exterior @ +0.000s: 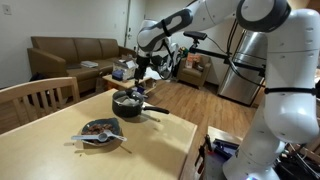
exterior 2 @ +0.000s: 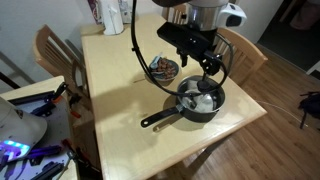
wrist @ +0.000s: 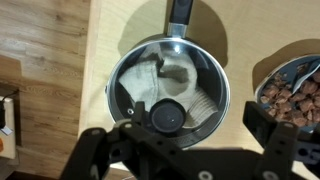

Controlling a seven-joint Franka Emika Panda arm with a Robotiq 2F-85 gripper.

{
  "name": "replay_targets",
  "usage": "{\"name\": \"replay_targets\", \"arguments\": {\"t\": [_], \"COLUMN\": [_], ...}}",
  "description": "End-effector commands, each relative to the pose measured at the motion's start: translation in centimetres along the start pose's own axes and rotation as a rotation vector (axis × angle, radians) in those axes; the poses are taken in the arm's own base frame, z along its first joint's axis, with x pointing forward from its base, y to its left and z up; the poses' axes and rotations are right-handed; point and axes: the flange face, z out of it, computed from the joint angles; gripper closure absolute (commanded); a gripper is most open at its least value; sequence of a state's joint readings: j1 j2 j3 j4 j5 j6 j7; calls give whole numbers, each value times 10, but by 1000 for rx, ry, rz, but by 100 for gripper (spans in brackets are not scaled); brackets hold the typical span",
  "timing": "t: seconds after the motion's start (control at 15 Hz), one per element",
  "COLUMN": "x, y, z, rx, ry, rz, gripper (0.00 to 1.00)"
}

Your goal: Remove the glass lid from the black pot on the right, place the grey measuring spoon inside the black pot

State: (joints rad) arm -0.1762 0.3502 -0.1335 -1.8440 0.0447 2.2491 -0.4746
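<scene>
Next, I center my gripper over the knob before it lowers and closes, as the glass lid's dark knob (wrist: 167,116) is closer to one finger than the other.
The black pot (wrist: 120,85) stands on the wooden table, its long handle (wrist: 180,12) pointing to the top of the wrist view. The glass lid (wrist: 185,65) sits on it, with its dark knob (wrist: 167,117) in the middle. Something white shows through the glass. My gripper (wrist: 180,140) is open and empty, hovering above the lid with the knob between its fingers, nearer the left one. Both exterior views show the pot (exterior: 128,104) (exterior 2: 200,100) under the gripper (exterior: 150,72) (exterior 2: 208,66). The grey measuring spoon (exterior: 92,139) lies across the dish.
The dark blue-grey dish (wrist: 295,90) (exterior 2: 165,68) (exterior: 100,129) stands close beside the pot. A wooden chair (exterior: 40,98) stands at the table's side. A table (exterior 2: 235,118) edge runs close to the pot. Bottles (exterior 2: 112,15) stand at the far end.
</scene>
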Motion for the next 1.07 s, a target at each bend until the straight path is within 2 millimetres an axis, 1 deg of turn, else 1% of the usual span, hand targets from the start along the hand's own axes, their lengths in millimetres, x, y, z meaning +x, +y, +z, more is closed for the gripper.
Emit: {"name": "replay_targets", "arguments": {"t": [0.0, 0.13, 0.27, 0.4, 0.6, 0.73, 0.87, 1.0], "x": [6, 7, 11, 20, 38, 49, 56, 60], "y": [44, 59, 62, 57, 41, 31, 25, 25], "z": [0, 5, 13, 20, 34, 39, 44, 49], "rx": [97, 148, 171, 172, 144, 125, 109, 76], "ry": [4, -3, -24, -57, -105, -120, -130, -138], "rz": [38, 20, -11, -54, -108, -138, -159, -171], "gripper": [0, 0, 0, 0, 0, 0, 0, 0]}}
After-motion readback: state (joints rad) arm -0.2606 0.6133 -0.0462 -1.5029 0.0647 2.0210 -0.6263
